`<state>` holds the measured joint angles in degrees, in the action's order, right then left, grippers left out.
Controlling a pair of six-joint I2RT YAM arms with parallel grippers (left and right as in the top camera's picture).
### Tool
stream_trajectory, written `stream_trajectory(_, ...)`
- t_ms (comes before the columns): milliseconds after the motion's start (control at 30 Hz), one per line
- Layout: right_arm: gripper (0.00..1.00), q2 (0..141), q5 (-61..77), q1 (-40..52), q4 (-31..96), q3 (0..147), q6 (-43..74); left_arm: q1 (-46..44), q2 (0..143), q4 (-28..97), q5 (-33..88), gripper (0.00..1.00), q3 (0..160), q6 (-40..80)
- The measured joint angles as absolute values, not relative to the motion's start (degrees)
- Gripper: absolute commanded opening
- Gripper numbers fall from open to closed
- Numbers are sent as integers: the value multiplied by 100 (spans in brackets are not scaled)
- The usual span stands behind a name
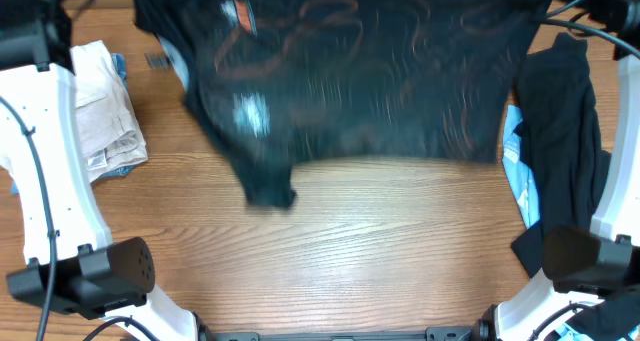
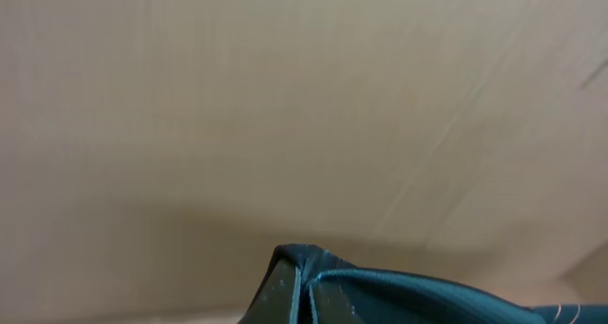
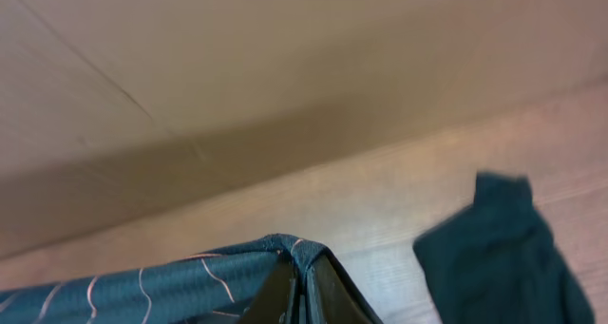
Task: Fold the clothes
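The jersey is hanging in the air far forward, so next my left gripper pulls its corner back and down toward the near wood along with my right gripper.
The clothes, a black jersey with thin orange contour lines and small logos, hangs spread wide and blurred across the far half of the table. Its lower hem and one sleeve trail on the wood. In the left wrist view my left gripper is shut on a pinched fold of the dark jersey cloth. My right gripper is shut on another corner, and the orange-lined cloth stretches away to its left. Neither gripper shows in the overhead view; both held corners lie beyond its top edge.
A folded white cloth lies at the left edge. A plain black garment over light blue cloth lies at the right, and the same garment shows below my right gripper. The arm bases stand at the near corners of the wooden table.
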<state>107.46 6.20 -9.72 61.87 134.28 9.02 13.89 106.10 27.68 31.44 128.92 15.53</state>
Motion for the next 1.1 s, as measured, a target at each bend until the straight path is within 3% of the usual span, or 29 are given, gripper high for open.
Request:
stream_trajectory(100,4,10711,615,-967,6431,14127,899,1496,10597,2945,3240,4,13620,1612)
stream_trajectory(233,4,10532,589,-969,7052,14685,897,1704,10379,4121,3492,4,14862,1522)
stream_trajectory(433,4,10368,419,-976,8281,14654,897,1514,9937,7295,3656,4,15294,698)
stream_trajectory(600,4,10606,237,-976,9076,13719,895,993,10558,9494,3085,4,14805,-172)
stream_trajectory(867,4,10840,86,-1007,8724,11074,895,657,11395,9356,2451,4,12202,-631)
stream_trajectory(1100,4,10842,60,-1118,8423,9721,891,642,11391,8842,2303,4,10265,-642)
